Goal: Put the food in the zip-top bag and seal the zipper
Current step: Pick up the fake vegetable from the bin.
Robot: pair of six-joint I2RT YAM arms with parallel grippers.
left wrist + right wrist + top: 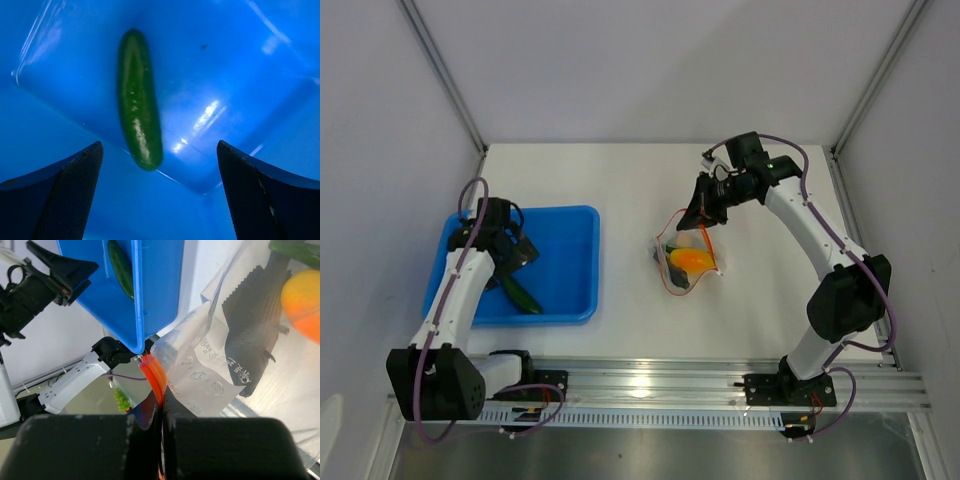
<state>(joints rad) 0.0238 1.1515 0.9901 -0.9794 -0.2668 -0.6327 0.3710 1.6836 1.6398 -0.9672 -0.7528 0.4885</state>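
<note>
The food (pixel 691 261) in the bag lies well below the opening, which leaves room. So the cucumber (pixel 521 295) will end up fully inside the bag when I lower it in.
A dark green cucumber (pixel 523 295) lies in the blue tray (pixel 570 265); in the left wrist view the cucumber (pixel 137 100) lies just beyond my fingertips. My left gripper (pixel 517 250) (pixel 159 146) is open and empty above the tray floor. The clear zip-top bag (pixel 690 265) lies mid-table and holds a yellow-orange piece (pixel 689 259) (pixel 302 295) and a green piece (pixel 295 247). My right gripper (pixel 706 215) (pixel 162 412) is shut on the bag's orange-red zipper (pixel 154 371) and holds that edge up.
The blue tray (pixel 150 285) stands at the left of the table, with white table between it and the bag. Metal frame posts and grey walls bound the back and sides. An aluminium rail runs along the near edge.
</note>
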